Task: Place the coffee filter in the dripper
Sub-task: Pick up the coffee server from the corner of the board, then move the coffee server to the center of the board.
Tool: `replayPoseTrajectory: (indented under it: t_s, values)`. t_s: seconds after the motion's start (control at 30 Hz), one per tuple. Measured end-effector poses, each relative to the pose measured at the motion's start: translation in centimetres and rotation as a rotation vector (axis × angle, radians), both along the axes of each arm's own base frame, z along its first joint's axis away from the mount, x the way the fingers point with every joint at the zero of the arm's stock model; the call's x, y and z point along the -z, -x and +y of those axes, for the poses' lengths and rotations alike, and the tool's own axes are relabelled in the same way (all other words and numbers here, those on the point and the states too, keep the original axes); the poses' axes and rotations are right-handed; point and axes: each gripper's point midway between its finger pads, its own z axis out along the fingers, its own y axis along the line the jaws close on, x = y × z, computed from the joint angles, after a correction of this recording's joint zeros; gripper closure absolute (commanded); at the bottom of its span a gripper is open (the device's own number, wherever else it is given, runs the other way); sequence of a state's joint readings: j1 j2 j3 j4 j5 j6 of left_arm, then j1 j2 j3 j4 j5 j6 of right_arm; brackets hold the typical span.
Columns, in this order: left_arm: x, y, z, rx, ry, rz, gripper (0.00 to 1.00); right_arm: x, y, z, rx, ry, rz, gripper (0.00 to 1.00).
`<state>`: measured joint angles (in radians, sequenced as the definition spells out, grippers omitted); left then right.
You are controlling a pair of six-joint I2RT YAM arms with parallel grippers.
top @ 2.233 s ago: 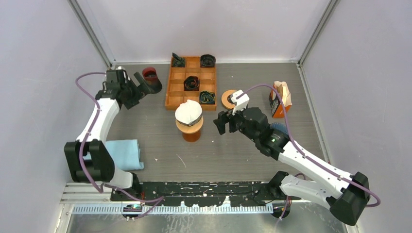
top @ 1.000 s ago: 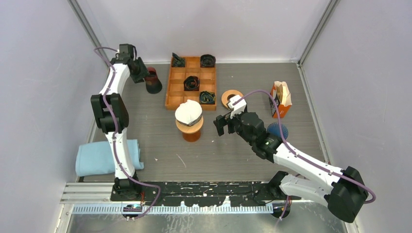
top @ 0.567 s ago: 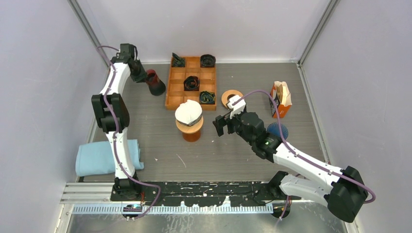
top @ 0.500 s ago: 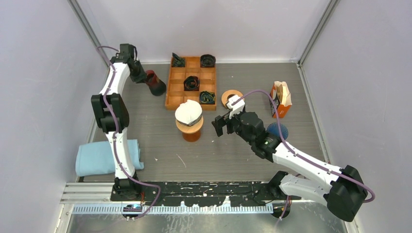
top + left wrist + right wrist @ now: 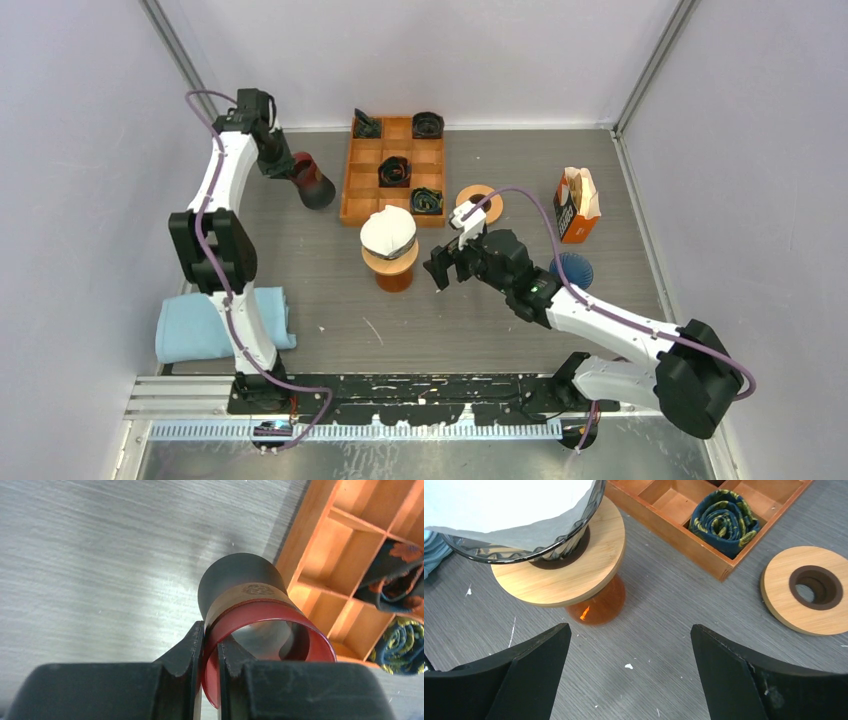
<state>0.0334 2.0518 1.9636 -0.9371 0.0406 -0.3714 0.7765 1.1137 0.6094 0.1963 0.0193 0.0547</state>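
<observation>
The orange carafe (image 5: 394, 281) is standing at the middle, in the way of the cup in the robot's left gripper, so next the right gripper pushes the carafe aside (image 5: 600, 603) first.
A white coffee filter (image 5: 388, 229) sits in the glass dripper (image 5: 391, 256), which rests on a wooden collar over an orange carafe at the table's middle. The right wrist view has the filter (image 5: 499, 505) and dripper (image 5: 555, 546) at its upper left. My right gripper (image 5: 440, 268) is open just right of the carafe, nothing between its fingers (image 5: 630, 630). Far back left, my left gripper (image 5: 288, 168) is shut on the rim of a tilted cup (image 5: 311, 184), red at the top and black at the bottom. One finger is inside the cup's rim (image 5: 255, 605) and one outside (image 5: 210, 635).
A wooden compartment tray (image 5: 362, 170) with rolled dark cloths stands behind the dripper. A wooden ring (image 5: 480, 203) lies right of the tray, an orange paper bag (image 5: 577, 205) and a blue ribbed object (image 5: 572, 268) farther right. A folded blue towel (image 5: 225, 320) lies at front left.
The left gripper has closed on the cup's rim and tipped the cup, shifting it slightly toward the front. The right arm has moved left, closer to the dripper, still open.
</observation>
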Motion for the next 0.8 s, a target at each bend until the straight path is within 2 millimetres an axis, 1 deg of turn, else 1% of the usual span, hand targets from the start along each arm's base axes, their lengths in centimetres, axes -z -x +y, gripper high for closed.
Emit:
replayPoseTrajectory:
  t_s: [0.2,0.33,0.43,0.53,0.63,0.7,0.8]
  values:
    - [-4.6,3.5,-0.2,0.032,-0.04,-0.056,0.93,0.9,0.3,0.2,-0.02,0.006,0.017,0.03]
    - [-6.4,6.2,-1.3,0.065,-0.052,-0.076,0.93,1.2,0.4,0.1,-0.018,0.008,0.023,0.03]
    - [-6.5,8.9,-2.5,0.1,-0.055,-0.063,0.93,1.2,0.6,-0.1,-0.013,0.004,0.022,0.03]
    - [-5.5,12.2,-3.8,0.145,-0.057,-0.023,0.93,1.2,0.9,-0.5,-0.005,-0.002,0.019,0.03]
    - [-4.5,15.1,-4.6,0.182,-0.06,0.016,0.93,1.2,1.0,-0.9,0.004,-0.008,0.018,0.04]
    - [-4.2,16.8,-4.9,0.196,-0.062,0.027,0.92,1.4,1.1,-0.9,0.007,-0.008,0.022,0.04]
    - [-4.2,19.1,-4.7,0.2,-0.066,0.017,0.91,1.9,1.2,-0.9,0.004,-0.004,0.031,0.04]
